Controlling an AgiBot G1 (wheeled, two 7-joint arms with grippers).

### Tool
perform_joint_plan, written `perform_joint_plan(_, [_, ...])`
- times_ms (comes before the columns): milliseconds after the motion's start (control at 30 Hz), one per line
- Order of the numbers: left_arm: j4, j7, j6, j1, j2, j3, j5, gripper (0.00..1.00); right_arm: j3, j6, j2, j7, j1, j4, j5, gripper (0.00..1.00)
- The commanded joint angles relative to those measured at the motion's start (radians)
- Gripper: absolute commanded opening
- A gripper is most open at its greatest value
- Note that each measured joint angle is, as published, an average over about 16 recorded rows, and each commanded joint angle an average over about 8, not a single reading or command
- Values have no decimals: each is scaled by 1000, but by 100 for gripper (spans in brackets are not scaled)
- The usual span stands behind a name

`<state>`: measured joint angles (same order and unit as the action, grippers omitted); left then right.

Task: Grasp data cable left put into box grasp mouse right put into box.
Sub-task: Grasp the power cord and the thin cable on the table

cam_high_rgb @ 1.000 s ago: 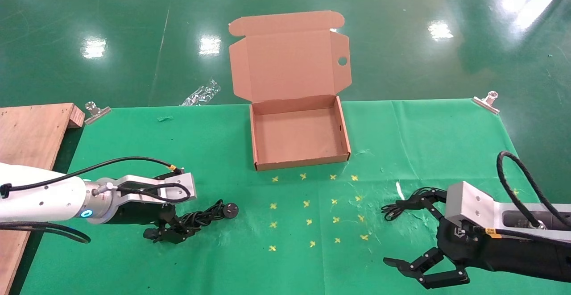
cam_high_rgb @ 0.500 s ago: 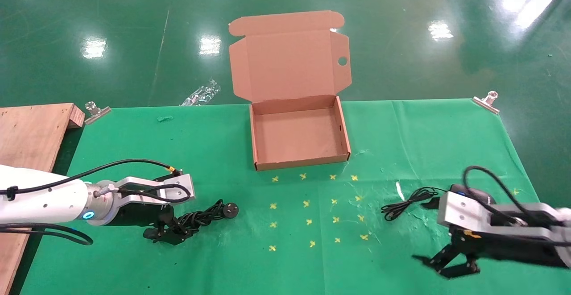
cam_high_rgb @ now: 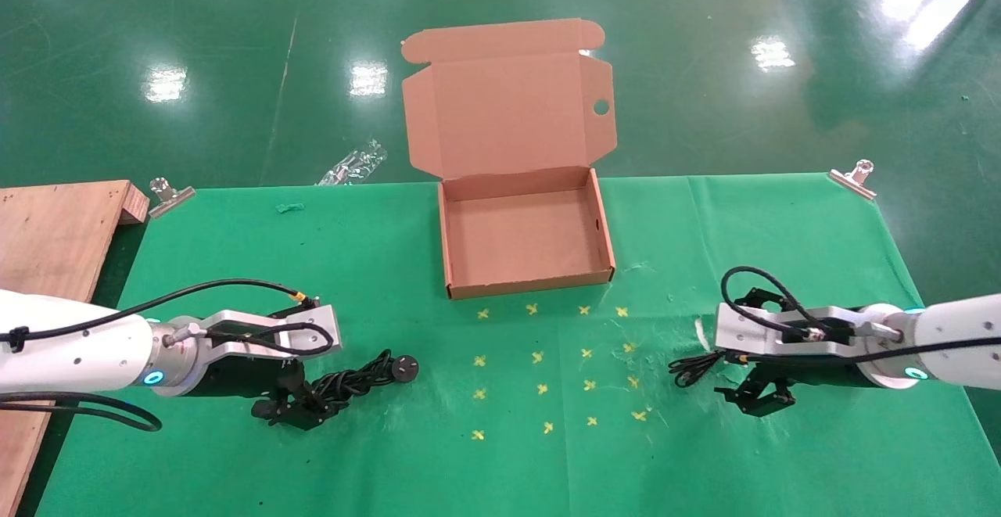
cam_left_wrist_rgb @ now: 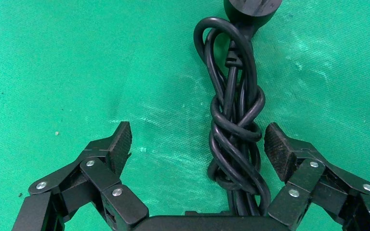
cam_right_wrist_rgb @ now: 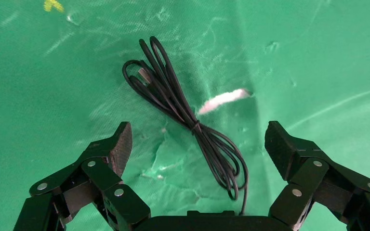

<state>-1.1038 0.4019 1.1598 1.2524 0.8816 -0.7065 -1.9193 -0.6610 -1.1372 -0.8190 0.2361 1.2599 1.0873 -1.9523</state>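
Loops (cam_left_wrist_rgb: 237, 126) wind around the middle of the bundle, so I expect the power cord (cam_high_rgb: 352, 382) to stay together, plug included, when I carry it into the box.
The power cord (cam_high_rgb: 360, 378), a coiled black bundle with a round disc plug (cam_high_rgb: 405, 368), lies on the green cloth at the front left. My left gripper (cam_high_rgb: 293, 411) is open and down around it. In the left wrist view the bundle (cam_left_wrist_rgb: 236, 130) lies between the jaws (cam_left_wrist_rgb: 197, 139), close to one pad (cam_left_wrist_rgb: 274, 144). My right gripper (cam_high_rgb: 739, 360) is open at the front right. The mouse's thin cord (cam_high_rgb: 692, 367) lies between its jaws (cam_right_wrist_rgb: 197, 139) in the right wrist view (cam_right_wrist_rgb: 173, 103). The mouse body is hidden under the right wrist. The open brown box (cam_high_rgb: 532, 282) stands empty at the middle back.
The box lid (cam_high_rgb: 508, 110) stands up behind the box. A wooden board (cam_high_rgb: 55, 227) lies at the left edge. Metal clips (cam_high_rgb: 168, 192) (cam_high_rgb: 852, 177) hold the cloth's back corners. Yellow cross marks (cam_high_rgb: 539, 388) dot the middle front. A white scrap (cam_high_rgb: 700, 333) lies beside the mouse's cord.
My right arm has swung from the front right corner back and left, over the mouse, and its open jaws now straddle the mouse's cord. My left gripper has hardly moved.
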Motion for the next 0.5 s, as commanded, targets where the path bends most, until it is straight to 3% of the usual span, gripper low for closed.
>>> perform_joint_plan(33, [0, 0, 0, 0, 0, 0, 0, 83, -10, 3, -26, -20, 17, -50, -15, 100])
perform_joint_plan(100, [0, 0, 0, 0, 0, 0, 0, 58, -15, 13, -42, -27, 26, -81, -28, 97])
perform_joint_plan(233, [1, 0, -1, 0, 1, 0, -1, 8, -18, 27, -61, -28, 36, -117, -46, 49])
perform_joint_plan(267, [1, 0, -1, 0, 1, 0, -1, 0, -19, 29, -63, -29, 38, -121, -48, 37])
perform_joint_plan(367, [1, 0, -1, 0, 1, 0, -1, 0, -18, 31, -64, -29, 39, -124, -49, 2])
perform_joint_plan(500, [1, 0, 0, 0, 0, 0, -1, 0, -17, 28, -60, -28, 37, -117, -43, 0])
